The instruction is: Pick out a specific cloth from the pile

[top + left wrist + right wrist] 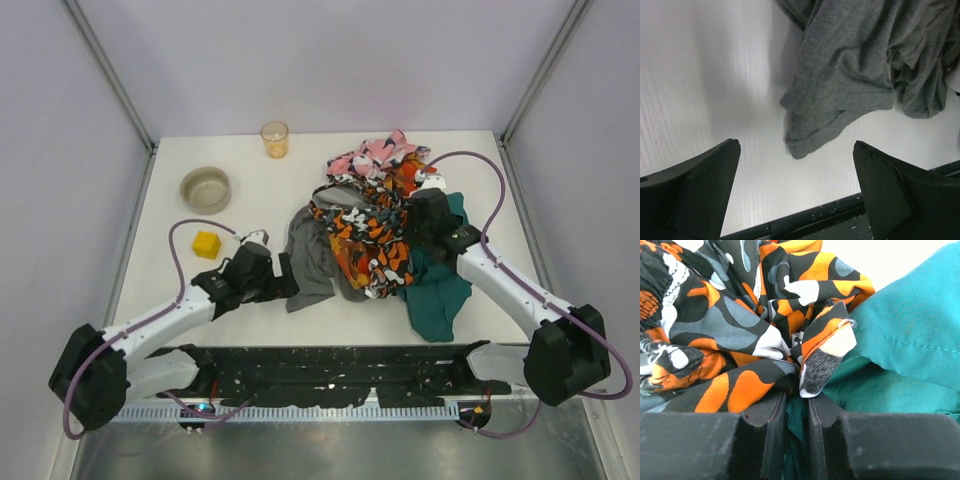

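The grey cloth goes beneath the patterned cloth (328,226), so my right gripper should hold the pile in place while my left gripper pulls the grey cloth's free side (304,240) out.
The plain grey cloth (315,255) lies flat on the white table at the left edge of the pile (375,200), partly under the orange-black-white patterned cloth (368,238). My left gripper (280,280) is open and empty, just left of the grey cloth's near corner. In the left wrist view that corner (840,85) hangs between and beyond the open gripper (796,145). My right gripper (412,232) is on the pile's right side. In the right wrist view it (797,396) is shut on a fold of the teal cloth (905,325), with the patterned cloth (730,315) bunched against its fingers.
A grey bowl (205,188) and an orange cup (274,138) stand at the back left. A yellow block (206,244) sits beside the left arm. A black rail (320,372) runs along the near table edge. White walls enclose the table.
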`<state>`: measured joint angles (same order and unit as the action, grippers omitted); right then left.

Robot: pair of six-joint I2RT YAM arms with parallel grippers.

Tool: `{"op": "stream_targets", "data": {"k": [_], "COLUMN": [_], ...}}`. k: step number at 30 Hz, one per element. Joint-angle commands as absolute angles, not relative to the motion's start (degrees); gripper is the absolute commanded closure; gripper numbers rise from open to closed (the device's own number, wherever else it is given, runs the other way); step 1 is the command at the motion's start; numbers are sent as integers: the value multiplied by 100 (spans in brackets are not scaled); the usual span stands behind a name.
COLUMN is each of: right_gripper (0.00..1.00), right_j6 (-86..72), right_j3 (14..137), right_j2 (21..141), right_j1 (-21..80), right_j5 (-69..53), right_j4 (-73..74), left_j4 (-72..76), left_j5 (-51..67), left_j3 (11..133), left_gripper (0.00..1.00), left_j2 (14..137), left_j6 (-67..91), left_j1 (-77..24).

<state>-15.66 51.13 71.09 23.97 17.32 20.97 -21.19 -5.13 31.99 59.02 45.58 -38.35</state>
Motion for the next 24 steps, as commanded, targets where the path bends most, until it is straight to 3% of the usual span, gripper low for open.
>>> {"op": "stream_targets", "data": {"k": [1, 6, 13, 15, 19, 20, 24], "right_gripper": [94, 95, 95, 95, 95, 95, 95], "right_j6": [-1828, -1802, -1740, -1740, -1784, -1741, -1793], "right_j3": [5054, 5036, 4860, 4816, 4825, 4860, 5027], "right_j2": [7198, 7321, 7347, 7409, 7680, 7751, 8077], "right_j1": [2241, 2233, 2180, 2153, 2039, 1996, 1733], "right_j5": [1530, 1380, 1494, 1529, 1950, 2169, 2795], "right_j4": [2136, 2118, 2092, 2092, 2214, 2258, 2627], "left_j4": [-1231, -652, -808, -870, -1395, -1598, -2608], "left_j5": [-167, 483, 325, 448, 230, -154, -1597], "left_j3": [3839, 4551, 5861, 6134, 6547, 6644, 7118], "left_gripper": [0, 0, 1, 15, 87, 100, 100], "left_j2": [6922, 8119, 9613, 9851, 9704, 9538, 8712], "left_j6": [4289, 4122, 4034, 3982, 3789, 3727, 3393], "left_j1": [-3735, -3691, -3691, -3683, -3683, -3683, -3674]}}
